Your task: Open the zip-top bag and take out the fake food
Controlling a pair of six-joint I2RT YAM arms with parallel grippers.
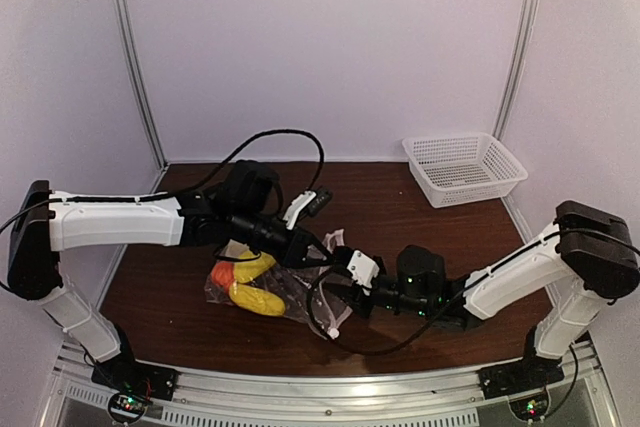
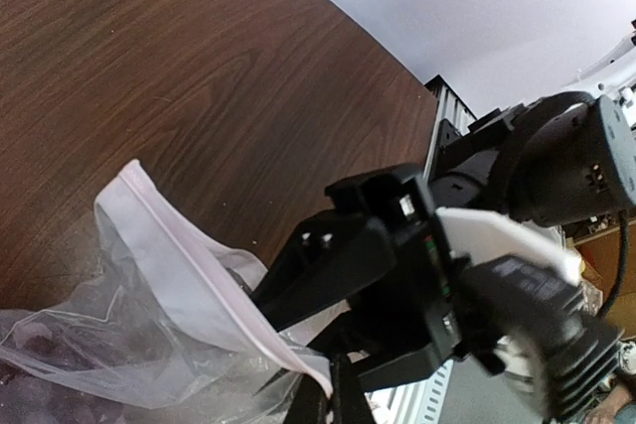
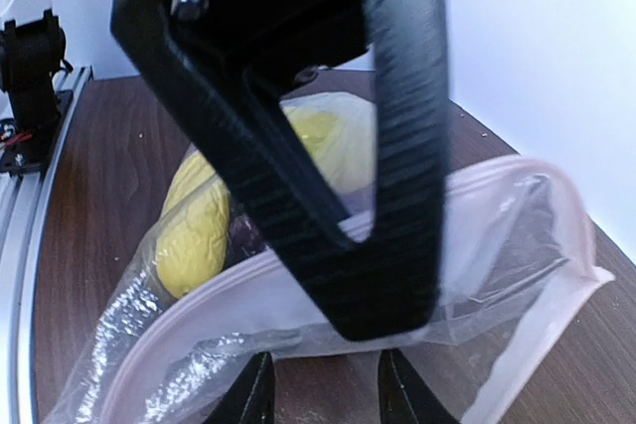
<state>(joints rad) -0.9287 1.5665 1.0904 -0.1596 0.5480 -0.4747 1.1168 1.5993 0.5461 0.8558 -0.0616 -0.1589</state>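
Observation:
My left gripper is crowding the bag's zip strip (image 1: 336, 238) ahead of my right gripper. Next, my left gripper moves back and pinches the bag's end (image 1: 221, 274) by the orange food.
The zip-top bag (image 1: 290, 295) lies at mid table, crinkly and clear, with yellow (image 1: 256, 298) and orange (image 1: 222, 274) fake food inside. My left gripper (image 1: 325, 252) is shut on the bag's pinkish-white zip strip (image 2: 179, 255) and holds that lip raised; the pinch shows at the bottom of the left wrist view (image 2: 336, 384). In the right wrist view the left gripper (image 3: 383, 320) crosses in front, clamped on the strip (image 3: 298, 295). My right gripper (image 3: 323, 394) is open just in front of the bag's mouth, with bare wood between its fingers. Yellow food (image 3: 209, 215) and a dark purple piece (image 3: 243, 235) show through the plastic.
A white mesh basket (image 1: 465, 167) stands at the back right of the brown table (image 1: 400, 212). A black cable (image 1: 290, 137) loops above the left arm. White walls close in the back and both sides. A metal rail (image 1: 330, 387) runs along the near edge.

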